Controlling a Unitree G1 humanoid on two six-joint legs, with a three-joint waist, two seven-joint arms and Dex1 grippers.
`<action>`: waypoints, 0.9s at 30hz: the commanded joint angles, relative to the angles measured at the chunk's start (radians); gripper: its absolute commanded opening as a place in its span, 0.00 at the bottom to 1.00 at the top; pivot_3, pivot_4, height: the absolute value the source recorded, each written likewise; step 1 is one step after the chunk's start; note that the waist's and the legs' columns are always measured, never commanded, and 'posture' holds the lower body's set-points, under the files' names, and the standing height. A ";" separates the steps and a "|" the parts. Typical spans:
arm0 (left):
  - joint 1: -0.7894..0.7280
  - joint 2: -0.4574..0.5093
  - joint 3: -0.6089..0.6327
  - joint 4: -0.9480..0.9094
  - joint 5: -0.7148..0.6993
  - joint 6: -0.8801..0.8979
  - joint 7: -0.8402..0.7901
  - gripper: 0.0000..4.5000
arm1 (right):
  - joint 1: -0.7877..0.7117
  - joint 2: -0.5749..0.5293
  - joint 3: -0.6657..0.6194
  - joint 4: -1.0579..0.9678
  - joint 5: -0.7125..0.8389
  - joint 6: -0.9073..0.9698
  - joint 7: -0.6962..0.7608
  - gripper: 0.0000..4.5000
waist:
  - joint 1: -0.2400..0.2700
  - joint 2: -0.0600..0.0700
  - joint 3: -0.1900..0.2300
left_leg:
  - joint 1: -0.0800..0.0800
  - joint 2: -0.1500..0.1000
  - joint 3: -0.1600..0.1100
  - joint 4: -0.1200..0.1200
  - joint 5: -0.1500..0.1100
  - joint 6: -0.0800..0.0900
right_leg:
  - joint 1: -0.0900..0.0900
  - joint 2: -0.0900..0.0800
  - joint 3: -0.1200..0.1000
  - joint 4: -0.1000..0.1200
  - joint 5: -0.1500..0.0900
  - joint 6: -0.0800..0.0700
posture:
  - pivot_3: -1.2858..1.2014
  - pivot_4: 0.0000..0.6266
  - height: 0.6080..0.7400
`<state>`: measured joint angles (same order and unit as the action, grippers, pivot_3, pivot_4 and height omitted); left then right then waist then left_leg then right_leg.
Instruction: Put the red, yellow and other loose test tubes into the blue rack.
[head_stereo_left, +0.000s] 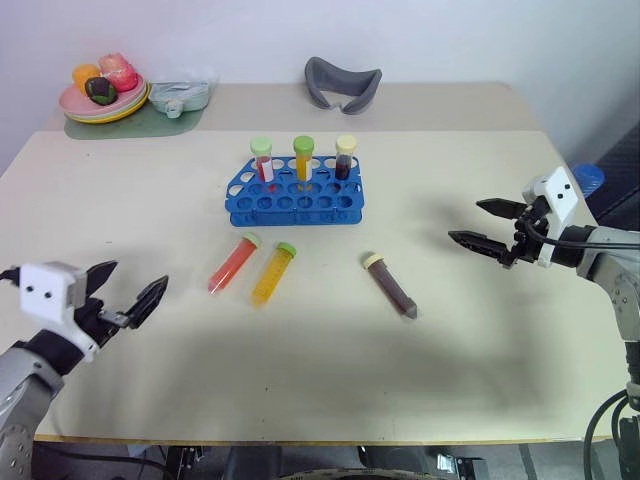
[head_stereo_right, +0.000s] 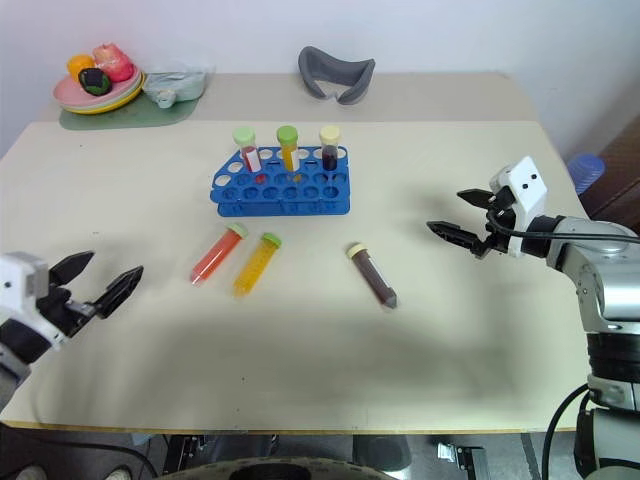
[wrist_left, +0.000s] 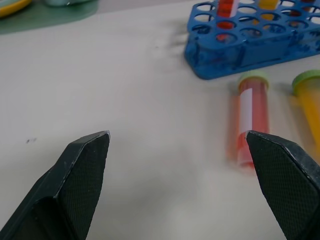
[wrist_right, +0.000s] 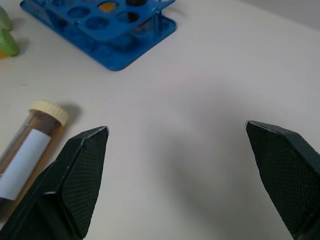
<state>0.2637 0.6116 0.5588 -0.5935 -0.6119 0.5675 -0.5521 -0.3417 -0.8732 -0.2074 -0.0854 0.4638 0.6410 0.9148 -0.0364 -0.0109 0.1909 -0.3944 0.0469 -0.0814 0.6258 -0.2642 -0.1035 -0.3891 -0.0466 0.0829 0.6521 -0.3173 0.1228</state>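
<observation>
The brown tube (head_stereo_left: 392, 289) is apart from the yellow tube, so I keep moving my open right gripper in until its fingers are around the brown tube's end with the cap (head_stereo_left: 375, 264).
Three loose test tubes lie on the table in front of the blue rack (head_stereo_left: 295, 192): a red one (head_stereo_left: 232, 262), a yellow-orange one (head_stereo_left: 273, 273) and a dark brown one (head_stereo_left: 390, 285). Three capped tubes stand upright in the rack's second row from the back. My left gripper (head_stereo_left: 128, 292) hovers open at the near left, well short of the red tube (wrist_left: 246, 122). Over the right side my right gripper (head_stereo_left: 480, 224) is open, pointing toward the brown tube (wrist_right: 22, 155), which lies apart from it.
A grey curved object (head_stereo_left: 342, 80) rests at the table's far edge. A plate of toy food (head_stereo_left: 103, 92) and a pale lidded dish (head_stereo_left: 180, 97) sit on a green mat at the far left corner.
</observation>
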 joint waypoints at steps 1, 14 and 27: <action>-0.070 0.037 -0.130 -0.072 -0.016 0.012 -0.035 0.99 | 0.018 -0.023 -0.029 -0.200 0.049 0.140 -0.076 1.00 | -0.001 0.000 0.000 | 0.000 0.000 0.000 0.001 0.000 0.000 | 0.000 0.000 0.000 0.000 0.000 0.000 | 0.52 0.24 1.00; -0.285 0.089 -0.511 0.081 0.108 -0.121 -0.268 0.99 | -0.246 0.168 0.042 -0.477 0.303 0.973 -0.679 1.00 | -0.002 0.001 0.000 | -0.001 0.000 -0.001 0.002 -0.001 0.002 | -0.001 0.001 0.000 0.003 0.001 -0.001 | 0.52 0.24 1.00; -0.285 0.065 -0.554 0.129 0.182 -0.209 -0.293 0.99 | -0.429 0.191 0.299 -0.162 1.017 0.973 -1.434 1.00 | -0.011 0.001 0.000 | -0.013 0.000 -0.001 0.007 0.000 0.003 | -0.015 0.001 0.000 0.010 0.001 -0.001 | 0.52 0.24 1.00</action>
<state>-0.0264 0.6799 0.0061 -0.4361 -0.4363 0.3782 -0.8482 -0.7417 -0.6845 0.0761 -0.2696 1.3916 1.6078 -0.4461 -0.0470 -0.0104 0.1905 -0.4073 0.0474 -0.0823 0.6328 -0.2646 -0.1004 -0.4038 -0.0452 0.0828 0.6627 -0.3166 0.1219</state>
